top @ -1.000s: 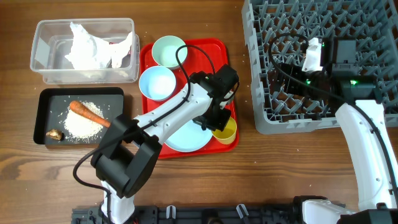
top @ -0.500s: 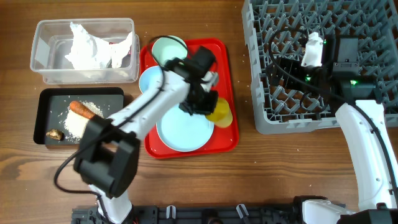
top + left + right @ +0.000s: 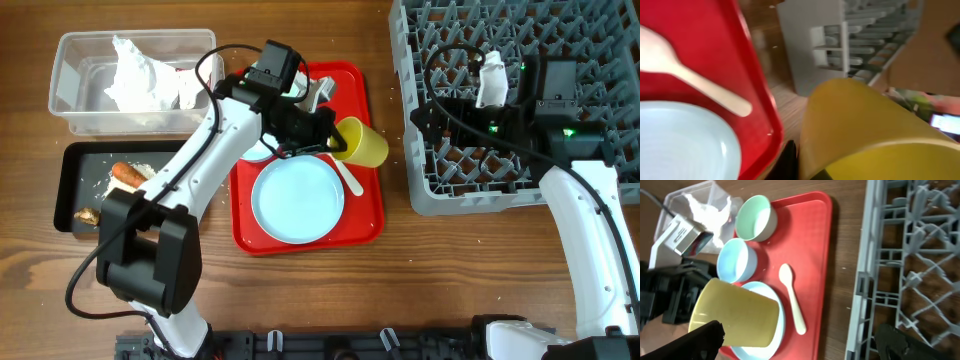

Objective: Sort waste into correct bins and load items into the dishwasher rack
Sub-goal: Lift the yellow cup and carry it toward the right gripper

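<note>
My right gripper should keep going, since the small yellow cup's loose end (image 3: pixel 376 150) sticks out of my left gripper toward the rack. It should move on toward that end (image 3: pixel 769 325) and close around it.
My left gripper (image 3: pixel 333 135) is shut on the small yellow cup (image 3: pixel 362 143), held tilted on its side above the red tray (image 3: pixel 350 225). The cup fills the lower right of the left wrist view (image 3: pixel 865 130). The pale blue plate (image 3: pixel 297 198) and white spoon (image 3: pixel 350 180) lie on the tray. Two bowls (image 3: pixel 756 217) (image 3: pixel 737 260) stand at its back, mostly hidden under my left arm from overhead. My right gripper (image 3: pixel 805 345) is open and empty over the grey rack (image 3: pixel 430 195). The napkin (image 3: pixel 145 75) is in the clear tub (image 3: pixel 70 110). Carrot (image 3: pixel 127 173), rice and brown lump (image 3: pixel 88 215) are in the black tray (image 3: pixel 185 150).
The rack's near wall (image 3: pixel 865 280) stands just right of the red tray, with a strip of bare wood between them. The clear tub and black tray sit left of the red tray. My left arm reaches across the tray's back left.
My left gripper has lifted the yellow cup off the tray's front right corner and carried it up and back, tipping it sideways. The spoon is now uncovered. The right arm has barely moved.
</note>
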`<action>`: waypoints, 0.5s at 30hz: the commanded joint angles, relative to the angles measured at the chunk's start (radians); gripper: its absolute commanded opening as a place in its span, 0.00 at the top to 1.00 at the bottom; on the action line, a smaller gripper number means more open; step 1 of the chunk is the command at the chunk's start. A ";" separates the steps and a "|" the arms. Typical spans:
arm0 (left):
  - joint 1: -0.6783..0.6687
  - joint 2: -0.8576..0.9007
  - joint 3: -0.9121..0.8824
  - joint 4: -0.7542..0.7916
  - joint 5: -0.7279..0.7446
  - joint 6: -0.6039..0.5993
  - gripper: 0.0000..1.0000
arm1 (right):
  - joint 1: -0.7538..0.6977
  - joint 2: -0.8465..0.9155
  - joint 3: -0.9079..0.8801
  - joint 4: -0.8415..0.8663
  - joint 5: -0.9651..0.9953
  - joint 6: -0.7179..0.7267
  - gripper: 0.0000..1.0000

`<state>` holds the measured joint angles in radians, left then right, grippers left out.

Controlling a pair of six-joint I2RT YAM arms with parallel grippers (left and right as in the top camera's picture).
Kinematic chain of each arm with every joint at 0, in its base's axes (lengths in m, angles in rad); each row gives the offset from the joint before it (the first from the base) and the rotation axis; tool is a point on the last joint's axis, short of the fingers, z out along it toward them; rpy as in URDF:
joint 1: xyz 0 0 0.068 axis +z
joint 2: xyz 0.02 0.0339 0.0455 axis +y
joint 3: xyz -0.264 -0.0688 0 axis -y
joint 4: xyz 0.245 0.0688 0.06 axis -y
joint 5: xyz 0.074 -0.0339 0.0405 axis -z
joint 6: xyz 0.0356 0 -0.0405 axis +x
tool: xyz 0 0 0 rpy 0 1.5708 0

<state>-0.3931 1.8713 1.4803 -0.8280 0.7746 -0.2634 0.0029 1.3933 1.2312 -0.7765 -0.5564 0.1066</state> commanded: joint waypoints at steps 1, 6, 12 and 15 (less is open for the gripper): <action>0.022 -0.024 0.017 0.030 0.134 -0.003 0.96 | -0.004 -0.008 0.020 0.006 -0.056 -0.028 0.01; 0.048 -0.024 0.017 0.036 0.146 -0.003 0.96 | -0.004 -0.008 0.020 0.011 -0.074 -0.028 0.00; 0.082 -0.024 0.017 0.073 0.256 -0.003 0.96 | -0.004 -0.008 0.020 0.054 -0.118 -0.028 0.00; 0.095 -0.024 0.017 0.145 0.365 -0.003 0.96 | -0.004 -0.008 0.020 0.109 -0.241 -0.027 0.00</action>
<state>-0.3168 1.8713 1.4807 -0.7364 0.9714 -0.2684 0.0029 1.3933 1.2312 -0.7059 -0.6525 0.0990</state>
